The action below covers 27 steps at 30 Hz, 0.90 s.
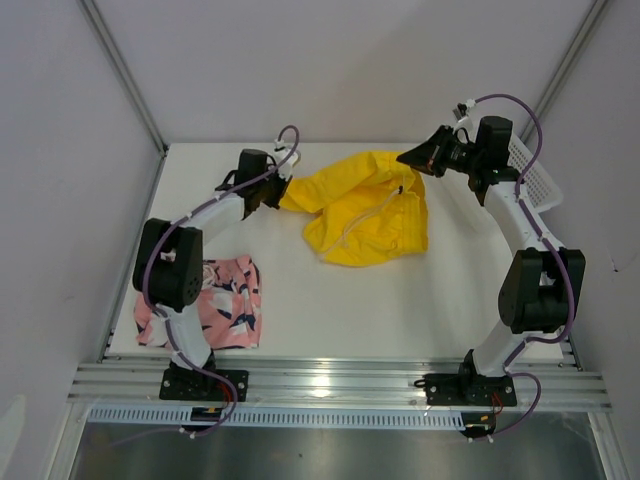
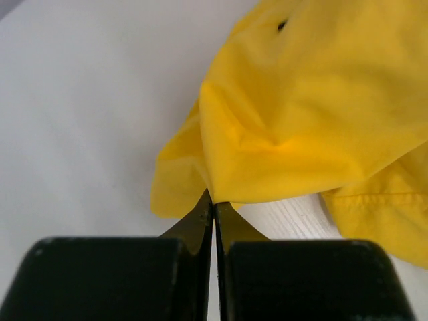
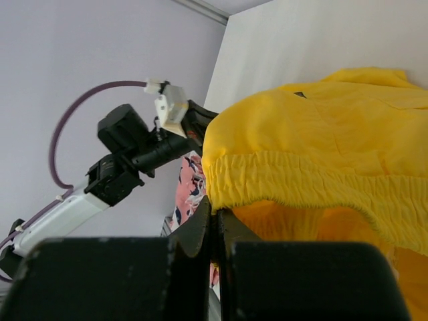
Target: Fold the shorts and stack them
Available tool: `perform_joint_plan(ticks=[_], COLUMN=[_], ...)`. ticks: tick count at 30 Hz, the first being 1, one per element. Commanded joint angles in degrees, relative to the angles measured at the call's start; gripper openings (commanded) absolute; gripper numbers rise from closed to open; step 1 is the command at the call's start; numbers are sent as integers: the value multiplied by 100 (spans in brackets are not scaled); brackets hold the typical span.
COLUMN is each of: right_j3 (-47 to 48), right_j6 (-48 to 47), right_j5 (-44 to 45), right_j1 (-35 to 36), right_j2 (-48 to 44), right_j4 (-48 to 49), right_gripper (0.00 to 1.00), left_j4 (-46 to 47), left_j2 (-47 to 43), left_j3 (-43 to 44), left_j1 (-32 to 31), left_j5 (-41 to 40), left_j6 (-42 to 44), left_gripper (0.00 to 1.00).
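The yellow shorts bunch up [image 1: 370,228] under my grippers, so my left gripper should pull their edge [image 1: 296,196] away from my right gripper and lay them out flat before folding.
The yellow shorts [image 1: 365,208] lie crumpled at the back middle of the white table, partly lifted at two ends. My left gripper [image 1: 281,190] is shut on their left edge [image 2: 221,194]. My right gripper [image 1: 412,162] is shut on the elastic waistband [image 3: 267,177] at the back right and holds it above the table. A small dark logo [image 2: 281,26] shows on the fabric. The pink shorts with navy-and-white leafy print [image 1: 222,303] lie folded at the front left, beside the left arm's base.
A white mesh basket [image 1: 532,172] stands at the right edge behind the right arm. Grey walls enclose the table on the left, back and right. A metal rail [image 1: 330,385] runs along the near edge.
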Motion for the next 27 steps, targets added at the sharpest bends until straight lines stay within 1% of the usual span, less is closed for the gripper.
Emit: perform_joint_plan(ticks=[1,2,3,4,6,7,9,10,12,13,14,16,17,19,20,24,27], right_j3=[197,197,197,188,74,-40,-146,-242,-348,-409,-540,-621,-690,-796,-892,-920,-859], right_j6=[131,140,157,227,298,324,333,359,412,491,509,509,491,509,587,755,790], right_j5=[-191,-200,-244,-279,-332,-323,-279,-279,-235,-218,-191,-34,37,247,353,757,1021], right_j1=[65,83,100,127,136,145,136,127,145,171,197,241,267,294,303,312,312], right_j2=[-263,-360,-413,-483,-799,-1096,-1414,-1580,-2125,-2318,-2729,-3153,-3582,-4015,-4434,-5140,-5300], right_j4=[50,7,-20,-38,-20,-55,-152,-230,-301,-336,-380,-651,-784,-987,-1048,-1355,-1426], right_gripper=[0,0,0,0,0,0,0,0,0,0,0,0,0,0,0,0,0], left_j4=[17,-62,-168,-195,-361,-406,-502,-529,-782,-845,-880,-986,-1047,-1205,-1258,-1495,-1619], left_j2=[-842,-966,-1115,-1482,-1914,-2404,-2960,-3528,-4024,-4261,-4707,-5114,-5499,-5852,-6185,-6609,-6549], left_j3=[-22,-66,-153,-215,-417,-470,-725,-795,-884,-901,-954,-1015,-1007,-981,-981,-709,-462], left_j1=[-3,-3,-3,-12,-12,-12,-38,-125,-161,-161,-187,-275,-319,-381,-390,-390,-390], left_j5=[-327,-545,-634,-687,-914,-986,-1362,-1564,-1812,-1752,-1690,-1479,-1470,-1452,-1443,-1241,-1206], left_j6=[-647,-918,-999,-1061,-1219,-1306,-1421,-1656,-1973,-2288,-2405,-2607,-2634,-2634,-2634,-2669,-2608], left_gripper=[0,0,0,0,0,0,0,0,0,0,0,0,0,0,0,0,0])
